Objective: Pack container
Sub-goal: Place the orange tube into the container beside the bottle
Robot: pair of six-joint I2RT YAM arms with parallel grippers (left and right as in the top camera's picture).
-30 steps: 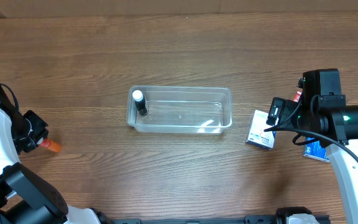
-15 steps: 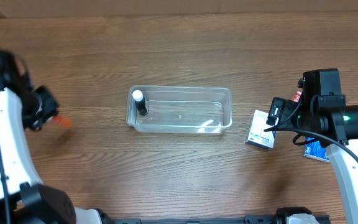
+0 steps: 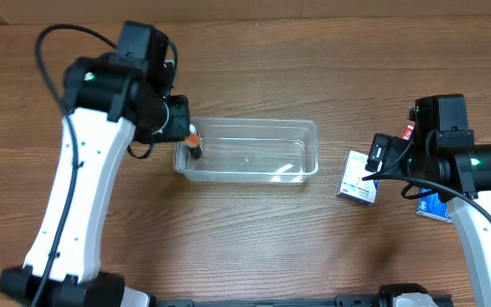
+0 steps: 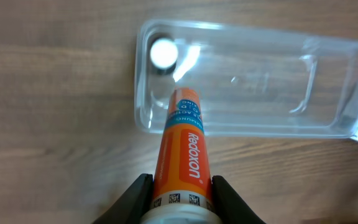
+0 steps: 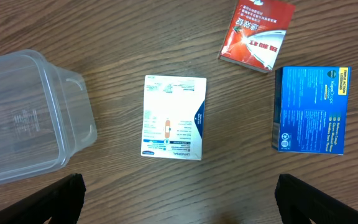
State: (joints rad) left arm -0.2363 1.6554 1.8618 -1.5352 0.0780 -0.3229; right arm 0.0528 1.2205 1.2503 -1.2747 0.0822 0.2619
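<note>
The orange tube (image 4: 182, 146) points cap up and the corner (image 3: 190, 169) beside the dark bottle is free, so my left gripper should go on lowering it until its base is inside before it lets go.
The clear plastic container (image 3: 254, 132) sits mid-table and also shows in the left wrist view (image 4: 260, 87) and the right wrist view (image 5: 23, 124). A small dark bottle with a white cap (image 4: 163, 55) stands in its left end. My left gripper (image 3: 187, 135) is shut on an orange Redoxon tube (image 4: 182, 146) and holds it above the container's left rim. My right gripper (image 5: 178, 199) is open and empty above the table, right of the container, near a white box (image 5: 173, 117).
A blue box (image 5: 311, 109) and a red box (image 5: 257, 34) lie right of the white box (image 3: 358, 177). The blue box (image 3: 433, 207) shows partly under the right arm in the overhead view.
My left arm has swung from the table's left edge up and right to the container's left end, carrying the orange tube. The right arm has not moved.
</note>
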